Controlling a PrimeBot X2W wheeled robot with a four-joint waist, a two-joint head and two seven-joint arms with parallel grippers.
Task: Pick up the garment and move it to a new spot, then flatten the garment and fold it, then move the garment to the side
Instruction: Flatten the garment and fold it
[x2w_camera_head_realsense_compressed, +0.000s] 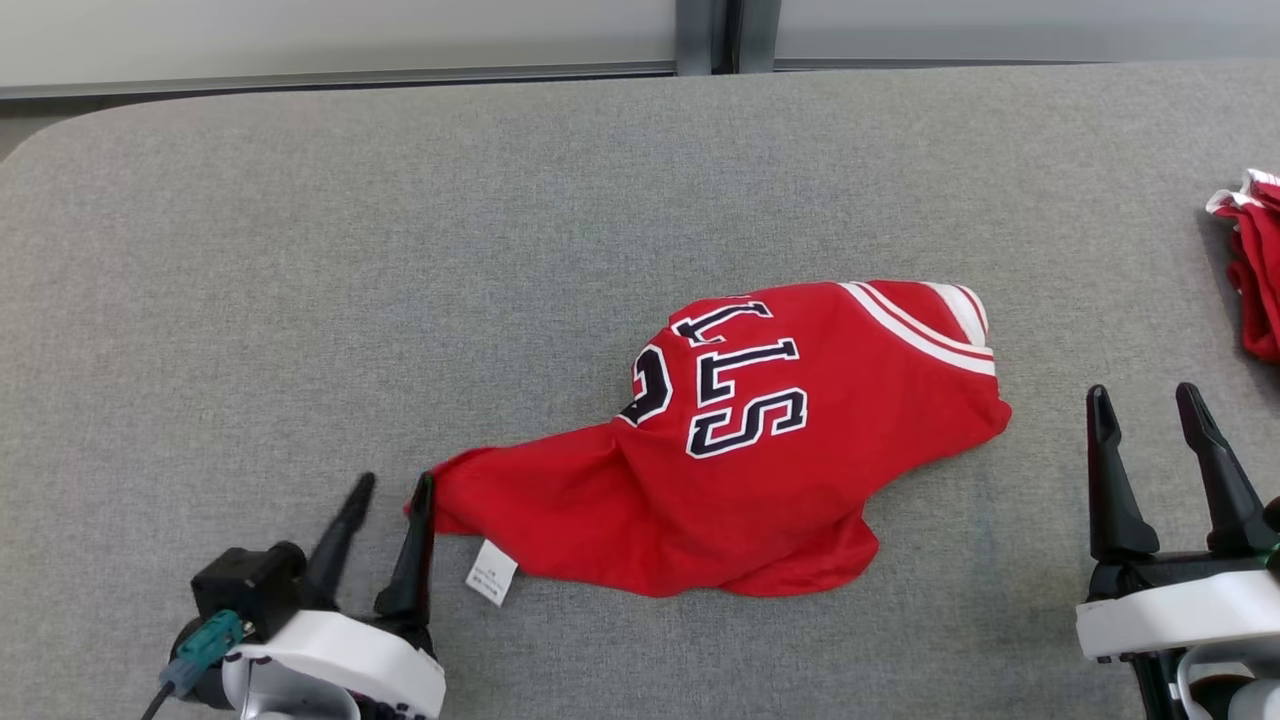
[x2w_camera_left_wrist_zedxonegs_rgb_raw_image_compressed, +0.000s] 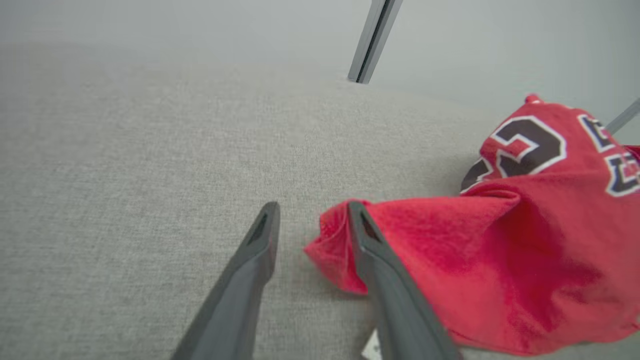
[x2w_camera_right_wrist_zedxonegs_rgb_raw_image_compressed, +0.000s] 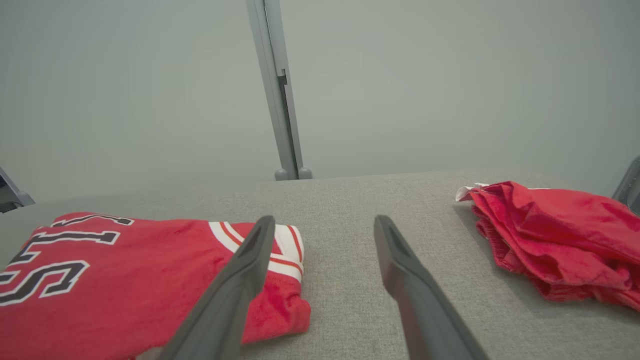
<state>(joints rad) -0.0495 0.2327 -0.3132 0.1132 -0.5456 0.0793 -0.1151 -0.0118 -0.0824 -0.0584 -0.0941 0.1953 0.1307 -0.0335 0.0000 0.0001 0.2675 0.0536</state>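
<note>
I am seeing white striped trim (x2w_camera_head_realsense_compressed: 967, 355) disappear around the garment's rounded edge (x2w_camera_head_realsense_compressed: 1002, 413), so I expect hidden white cloth underneath when I lift that edge and turn it over.
The garment (x2w_camera_head_realsense_compressed: 790, 480) is a red jersey with dark, white-edged lettering, lying crumpled in the middle of the grey table (x2w_camera_head_realsense_compressed: 300, 250). Its near-left corner touches the right finger of my left gripper (x2w_camera_head_realsense_compressed: 395, 482), whose fingers stand apart. In the left wrist view that corner of the garment (x2w_camera_left_wrist_zedxonegs_rgb_raw_image_compressed: 500, 260) pokes a little into the gap of my left gripper (x2w_camera_left_wrist_zedxonegs_rgb_raw_image_compressed: 312, 206), not pinched. My right gripper (x2w_camera_head_realsense_compressed: 1142, 392) is open over bare table to the right of the jersey. The right wrist view shows the garment (x2w_camera_right_wrist_zedxonegs_rgb_raw_image_compressed: 125, 280) behind the left finger of my right gripper (x2w_camera_right_wrist_zedxonegs_rgb_raw_image_compressed: 324, 220).
Another red cloth (x2w_camera_head_realsense_compressed: 1258, 280) is bunched at the table's right edge, also seen as a red heap (x2w_camera_right_wrist_zedxonegs_rgb_raw_image_compressed: 550, 240) in the right wrist view. A white label (x2w_camera_head_realsense_compressed: 491, 572) hangs from the jersey's near hem. A pale wall with a grey post (x2w_camera_right_wrist_zedxonegs_rgb_raw_image_compressed: 280, 90) stands behind the table.
</note>
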